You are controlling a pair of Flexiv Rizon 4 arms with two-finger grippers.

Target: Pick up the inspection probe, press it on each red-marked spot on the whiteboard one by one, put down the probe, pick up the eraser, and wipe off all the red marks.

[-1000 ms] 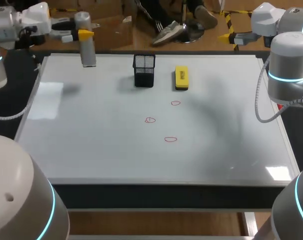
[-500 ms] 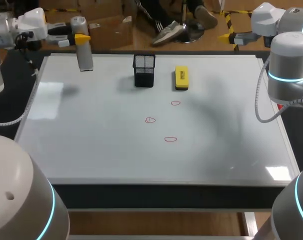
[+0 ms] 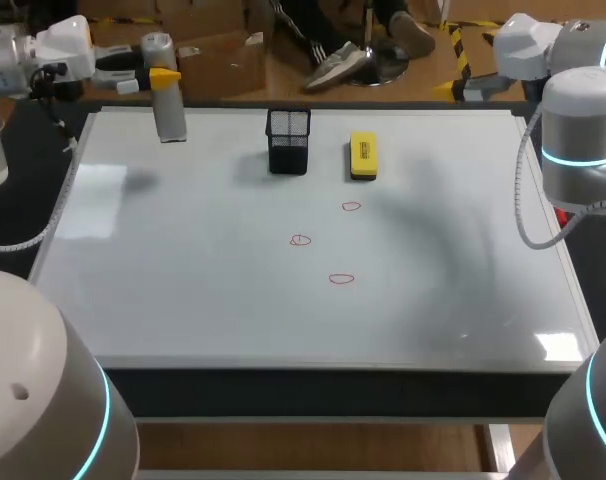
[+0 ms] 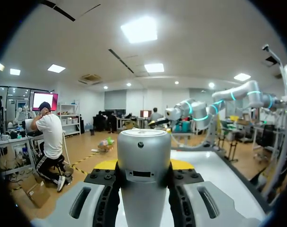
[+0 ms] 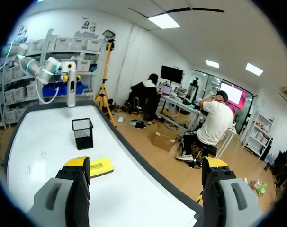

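The middle red mark (image 3: 300,240) has a short stroke across it, so the mark will come off but leave a speck when I wipe with the eraser.
A grey cylinder hangs upright over the whiteboard's (image 3: 183,290) far left corner. My left gripper (image 3: 159,74) is shut on it; in the left wrist view the cylinder (image 4: 143,175) fills the gap between the two yellow-tipped fingers (image 4: 103,165). Three red marks (image 3: 351,207) (image 3: 300,240) (image 3: 341,279) lie mid-board. The yellow eraser (image 3: 363,157) lies flat near the far edge. My right gripper (image 5: 146,165) is held open and empty past the board's far right corner (image 3: 473,88), with the eraser (image 5: 98,167) ahead of it.
A black mesh pen holder (image 3: 288,141) stands upright just left of the eraser, also ahead of the right gripper (image 5: 82,133). The board's raised frame (image 3: 313,366) runs along the front edge.
My left gripper carried the cylinder a little left and toward the front, then held still. My right wrist shifted slightly at the far right corner.
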